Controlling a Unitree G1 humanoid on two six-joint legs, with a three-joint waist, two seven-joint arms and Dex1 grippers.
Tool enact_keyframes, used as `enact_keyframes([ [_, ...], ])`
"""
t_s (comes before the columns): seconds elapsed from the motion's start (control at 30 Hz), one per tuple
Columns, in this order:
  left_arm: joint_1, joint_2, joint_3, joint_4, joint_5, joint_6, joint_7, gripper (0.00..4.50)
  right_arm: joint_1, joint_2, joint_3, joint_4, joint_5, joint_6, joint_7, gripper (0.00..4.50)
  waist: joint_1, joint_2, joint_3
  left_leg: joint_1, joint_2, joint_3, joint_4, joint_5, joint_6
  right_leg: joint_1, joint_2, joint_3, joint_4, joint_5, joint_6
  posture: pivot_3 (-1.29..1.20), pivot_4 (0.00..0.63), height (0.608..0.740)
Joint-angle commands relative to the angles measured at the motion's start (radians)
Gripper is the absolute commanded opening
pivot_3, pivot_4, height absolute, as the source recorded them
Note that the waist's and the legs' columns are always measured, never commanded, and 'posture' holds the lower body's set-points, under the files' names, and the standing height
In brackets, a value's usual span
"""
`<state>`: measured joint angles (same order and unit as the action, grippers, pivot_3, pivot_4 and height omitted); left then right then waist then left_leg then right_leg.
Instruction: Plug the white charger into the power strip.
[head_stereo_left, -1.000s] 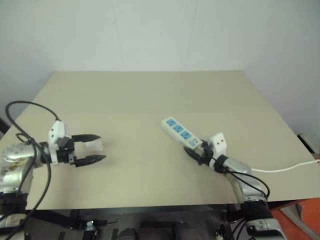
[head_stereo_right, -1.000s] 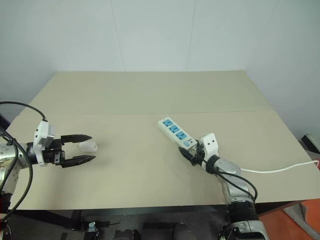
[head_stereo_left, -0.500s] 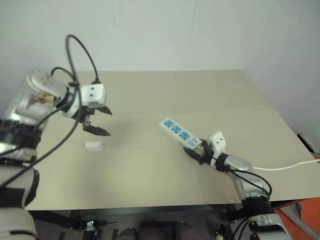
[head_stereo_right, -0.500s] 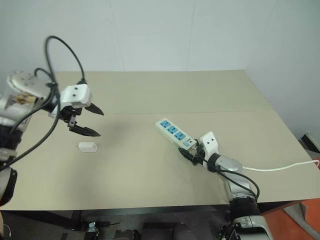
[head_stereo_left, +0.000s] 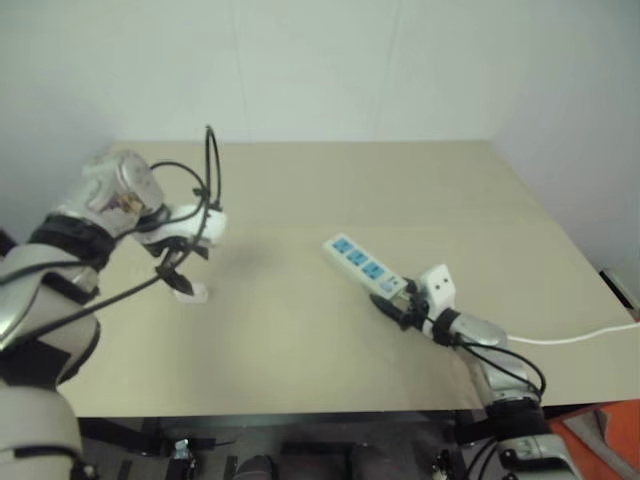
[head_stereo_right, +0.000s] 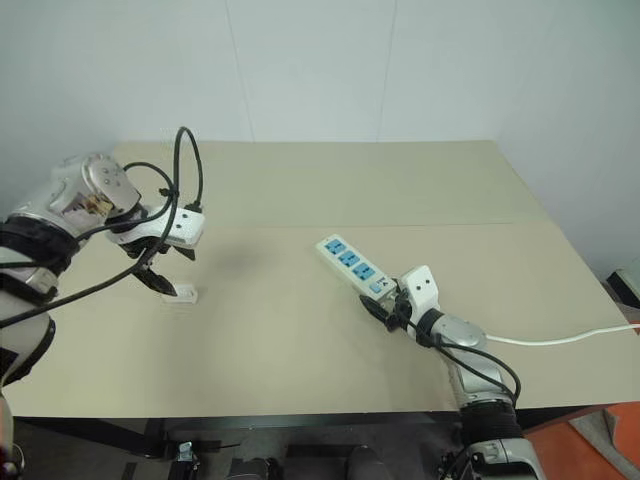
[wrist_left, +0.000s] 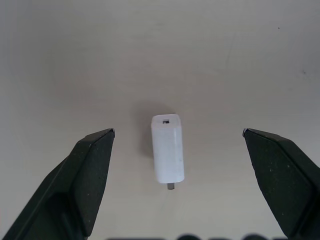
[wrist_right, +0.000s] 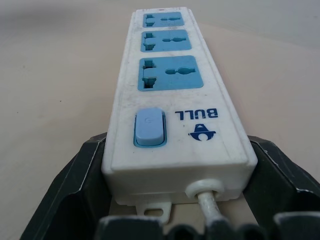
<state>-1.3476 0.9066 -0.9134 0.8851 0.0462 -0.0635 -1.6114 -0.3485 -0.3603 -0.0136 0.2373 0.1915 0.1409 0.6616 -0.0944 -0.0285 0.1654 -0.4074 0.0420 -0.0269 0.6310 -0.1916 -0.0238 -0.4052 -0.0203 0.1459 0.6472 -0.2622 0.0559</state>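
My gripper will push the white charger (head_stereo_left: 195, 294) in, and the charger will stand upright on the power strip, because the metal pin (wrist_left: 171, 186) sticks out of a short end of the charger.
The white charger (wrist_left: 167, 148) lies flat on the tan table (head_stereo_left: 300, 190), its metal pin end showing at one short side. My left gripper (wrist_left: 178, 131) points down over it and is open, one black finger (wrist_left: 92, 170) well to each side, touching nothing. From the head, the charger (head_stereo_left: 190, 292) sits just under that gripper (head_stereo_left: 176, 276). The power strip (head_stereo_left: 360, 265), with blue sockets, lies at centre right. My right gripper (head_stereo_left: 393, 303) is shut on its cord end, and its fingers (wrist_right: 82, 170) press both sides by the blue switch (wrist_right: 149, 128).
The strip's thin white cord (head_stereo_left: 570, 337) runs right, off the table's edge. An orange object (head_stereo_left: 605, 440) sits on the floor beyond the table's near right corner. The white wall stands behind the table's far edge (head_stereo_left: 300, 142).
My left arm swung up and over, turning its gripper from level to pointing down above the charger. The charger, the strip and my right gripper stayed put.
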Motion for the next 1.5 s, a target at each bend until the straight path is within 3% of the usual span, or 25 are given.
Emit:
enact_keyframes([
  [0.03, -0.013, -0.025, -0.004, 0.062, 0.022, -0.045, -0.003, 4.5, 0.009, 0.014, -0.034, -0.024, 0.052, 0.056, -0.011, 3.42, 0.0, 0.0, 0.0, 0.0, 0.0, 0.0, 0.0, 0.0, 0.0, 0.0, 0.0, 0.0, 0.0, 0.0, 0.0, 0.0, 0.15, 0.74],
  [0.43, 0.001, -0.159, 0.126, 0.245, 0.279, -0.167, 0.055, 4.5, 0.017, -0.004, -0.02, -0.022, 0.039, 0.064, -0.008, 3.42, 0.003, 0.0, 0.0, -0.001, -0.001, 0.0, 0.002, 0.0, 0.0, 0.0, 0.0, 0.0, 0.0, 0.0, 0.0, 0.0, 0.15, 0.74],
  [0.93, 0.012, -0.228, 0.17, 0.325, 0.471, -0.256, 0.138, 4.5, 0.016, -0.008, -0.012, -0.02, 0.032, 0.068, -0.011, 3.42, 0.009, 0.0, 0.0, -0.001, -0.001, -0.001, 0.002, 0.0, 0.0, 0.001, 0.0, 0.0, 0.0, 0.0, 0.0, 0.0, 0.15, 0.74],
  [1.03, 0.012, -0.241, 0.181, 0.338, 0.489, -0.267, 0.138, 3.91, 0.014, -0.007, -0.012, -0.019, 0.033, 0.07, -0.012, 3.42, 0.01, 0.0, 0.0, -0.001, -0.001, -0.001, 0.002, 0.0, 0.0, 0.001, 0.0, 0.0, 0.0, 0.0, 0.0, 0.0, 0.15, 0.74],
  [1.33, 0.019, -0.264, 0.197, 0.375, 0.538, -0.273, 0.187, 0.99, 0.016, -0.011, -0.017, -0.024, 0.033, 0.076, -0.017, 3.42, 0.013, 0.0, 0.0, -0.001, -0.001, -0.001, 0.002, 0.0, 0.0, 0.001, 0.0, 0.0, 0.001, 0.0, 0.0, 0.0, 0.15, 0.74],
  [1.5, 0.019, -0.266, 0.237, 0.374, 0.531, -0.275, 0.21, 0.99, 0.019, -0.017, -0.018, -0.031, 0.036, 0.079, -0.013, 3.42, 0.02, 0.0, 0.0, 0.0, -0.001, -0.001, 0.002, 0.0, 0.0, 0.001, 0.0, 0.0, 0.002, 0.0, 0.0, 0.0, 0.15, 0.74],
])
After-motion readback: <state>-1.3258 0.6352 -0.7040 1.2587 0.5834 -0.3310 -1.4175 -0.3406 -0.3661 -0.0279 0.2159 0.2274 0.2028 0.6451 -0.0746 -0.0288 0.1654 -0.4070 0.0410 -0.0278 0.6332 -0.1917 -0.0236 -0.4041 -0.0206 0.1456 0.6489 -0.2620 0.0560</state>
